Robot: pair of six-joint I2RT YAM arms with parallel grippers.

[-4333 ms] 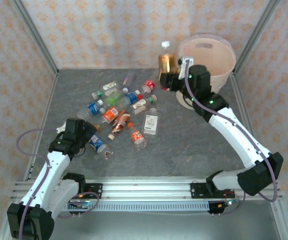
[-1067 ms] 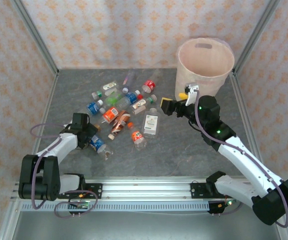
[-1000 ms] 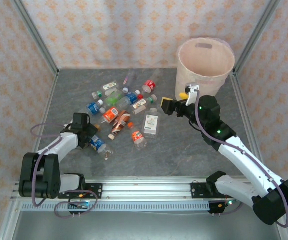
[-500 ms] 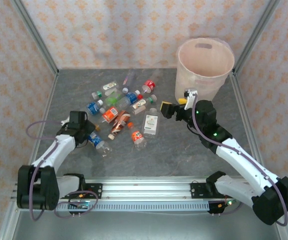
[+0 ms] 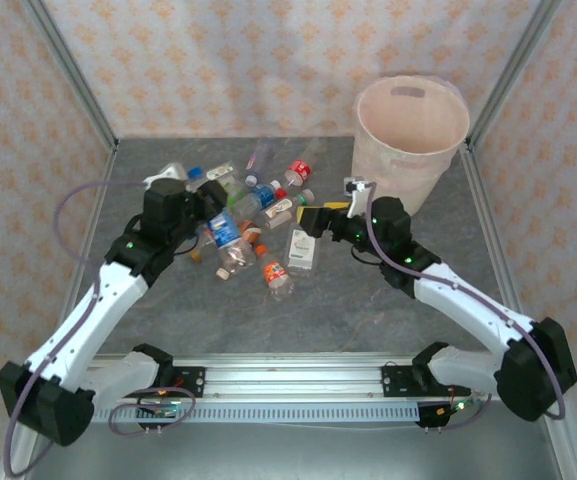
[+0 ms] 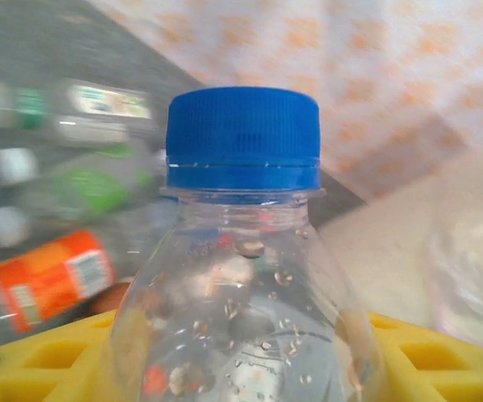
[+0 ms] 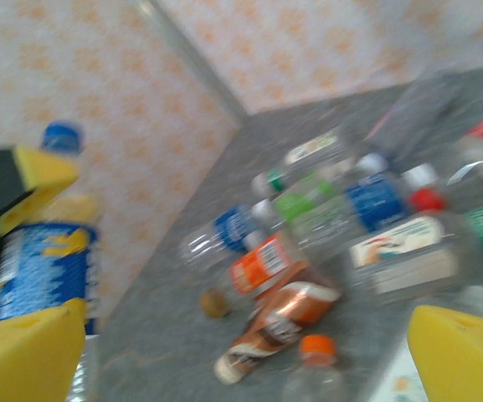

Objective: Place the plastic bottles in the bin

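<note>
My right gripper should take the blue-capped bottle point(image 5: 230, 246) by its blue label point(image 7: 47, 270) and carry it to the bin, since my left gripper holds it far from there.
My left gripper point(image 5: 213, 225) is shut on a clear plastic bottle point(image 5: 224, 229) with a blue label and blue cap, held above the left side of the pile. In the left wrist view this bottle point(image 6: 243, 251) stands between the yellow fingers point(image 6: 40, 360). Several more bottles point(image 5: 258, 200) lie scattered mid-table, among them an orange-labelled one point(image 7: 266, 261) and a brown one point(image 7: 279, 327). My right gripper point(image 5: 313, 217) is open and empty, just right of the pile, above a square clear bottle point(image 5: 303, 250). The pinkish-beige bin point(image 5: 411, 130) stands at the back right.
Patterned walls and slanted metal posts point(image 5: 68, 75) enclose the grey table point(image 5: 368, 320). An aluminium rail point(image 5: 288, 375) runs along the near edge. The right arm stretches from the front right towards the middle, passing in front of the bin.
The left gripper closed on the blue-labelled bottle at the front left, then lifted it up and towards the pile. The right gripper swung left, away from the bin, opening fully.
</note>
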